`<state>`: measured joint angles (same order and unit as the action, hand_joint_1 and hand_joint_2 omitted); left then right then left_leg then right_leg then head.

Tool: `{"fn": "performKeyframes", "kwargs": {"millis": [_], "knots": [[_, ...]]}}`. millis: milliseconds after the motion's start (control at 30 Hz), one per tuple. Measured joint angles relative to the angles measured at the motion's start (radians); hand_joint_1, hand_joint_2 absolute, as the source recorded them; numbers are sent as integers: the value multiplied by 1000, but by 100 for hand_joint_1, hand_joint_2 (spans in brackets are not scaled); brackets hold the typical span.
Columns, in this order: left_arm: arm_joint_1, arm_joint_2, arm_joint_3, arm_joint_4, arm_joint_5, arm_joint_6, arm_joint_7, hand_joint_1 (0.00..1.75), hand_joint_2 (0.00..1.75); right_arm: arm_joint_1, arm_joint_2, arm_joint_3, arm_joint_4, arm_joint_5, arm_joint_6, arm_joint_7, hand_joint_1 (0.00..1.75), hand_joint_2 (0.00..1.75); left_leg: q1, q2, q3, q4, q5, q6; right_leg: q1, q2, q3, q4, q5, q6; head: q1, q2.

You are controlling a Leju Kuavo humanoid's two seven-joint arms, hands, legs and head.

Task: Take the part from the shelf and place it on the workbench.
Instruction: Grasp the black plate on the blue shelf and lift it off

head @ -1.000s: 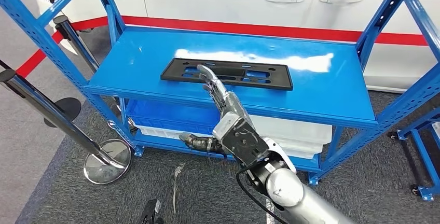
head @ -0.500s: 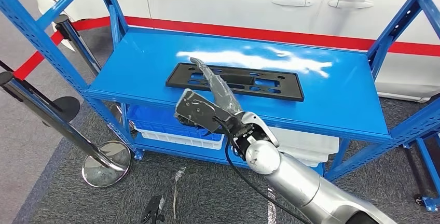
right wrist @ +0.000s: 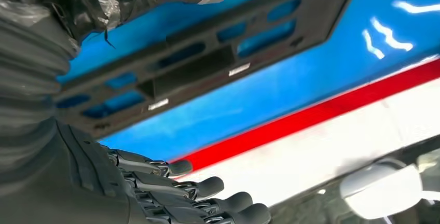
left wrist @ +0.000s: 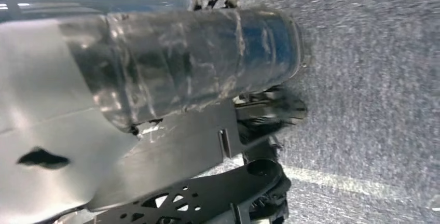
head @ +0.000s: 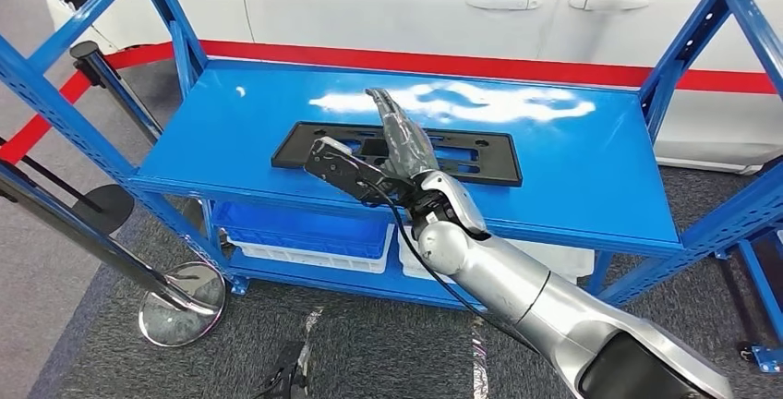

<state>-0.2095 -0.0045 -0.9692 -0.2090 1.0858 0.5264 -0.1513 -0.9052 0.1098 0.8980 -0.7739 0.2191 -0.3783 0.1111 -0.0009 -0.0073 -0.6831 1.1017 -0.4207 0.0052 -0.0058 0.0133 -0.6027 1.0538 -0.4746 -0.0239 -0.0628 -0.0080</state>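
The long black part (head: 299, 146) has a raised rim (head: 515, 161) around it, so it will tip up steeply but stay stiff and straight when the robot lifts it.
The part (head: 494, 173) is a long flat black plastic plate with cut-outs, lying flat on the blue shelf (head: 582, 168). My right hand (head: 397, 145) reaches over its middle with fingers stretched across it and the thumb spread toward its front edge, holding nothing. In the right wrist view the part (right wrist: 207, 63) lies between the taped thumb and the straight fingers (right wrist: 207, 187), which point past it toward the red barrier belt. My left hand (left wrist: 155, 79) hangs over grey carpet; its taped thumb is visible, and its fingers cannot be made out.
Blue uprights frame the shelf at both ends. Under it stand a blue bin (head: 305, 228) and a white bin (head: 554, 260). A white car (head: 415, 2) stands behind a red barrier belt. A shiny silver post with a round metal base (head: 180, 302) stands at the left.
My right hand has risen from the shelf's front edge, turned and moved forward, so that it now lies over the part's middle. The camera has shifted a little.
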Motion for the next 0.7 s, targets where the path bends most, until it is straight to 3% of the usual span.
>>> {"fn": "performKeyframes", "kwargs": {"millis": [100,200,233,300,367,400,433,500,567,700], "knots": [[-6,0,-5,0,-1,1,1,0,0,-17,2,6,36,2,-2,2,0,175,-8,-1,31,-61,-1,11,2,2,1,-6,-1,11,-1,0],[-7,-1,-7,0,-1,2,1,0,0,-23,3,14,59,2,-2,2,0,175,-1,0,49,-87,-2,20,3,-1,-4,10,-17,25,0,0],[-9,-2,-7,0,-1,2,1,0,0,-27,3,16,67,2,-1,2,0,175,2,1,57,-94,-2,24,4,-2,-21,47,-36,30,0,0],[-11,-3,-8,0,-1,2,2,0,0,-32,3,20,84,2,7,3,0,175,2,2,65,-96,-6,31,2,-4,-87,169,-80,37,2,0],[-11,-4,-9,0,-1,1,5,0,0,-32,2,23,103,3,18,5,0,175,3,2,69,-94,-12,34,-1,-4,-144,250,-87,43,1,0],[-11,-5,-11,0,-2,1,7,0,0,-33,1,25,111,6,21,6,0,175,3,2,71,-91,-16,34,-4,-4,-149,239,-64,45,2,0],[-11,-6,-14,0,-4,1,9,0,0,-36,1,27,118,11,22,8,0,175,5,1,73,-86,-21,32,-8,-5,-134,193,-27,48,1,0],[-11,-8,-20,0,-7,8,11,0,0,-45,1,31,132,27,23,12,0,175,5,0,72,-69,-36,23,-11,-8,-86,74,29,51,3,0],[-11,-8,-24,0,-9,17,10,0,0,-53,1,34,145,47,25,15,0,175,2,0,66,-57,-45,13,-10,-7,-61,19,37,44,2,0],[-10,-9,-25,0,-11,22,10,0,0,-55,1,40,167,78,77,19,0,175,4,2,59,-41,-61,-1,-10,-2,-54,9,34,18,-2,0]]}}
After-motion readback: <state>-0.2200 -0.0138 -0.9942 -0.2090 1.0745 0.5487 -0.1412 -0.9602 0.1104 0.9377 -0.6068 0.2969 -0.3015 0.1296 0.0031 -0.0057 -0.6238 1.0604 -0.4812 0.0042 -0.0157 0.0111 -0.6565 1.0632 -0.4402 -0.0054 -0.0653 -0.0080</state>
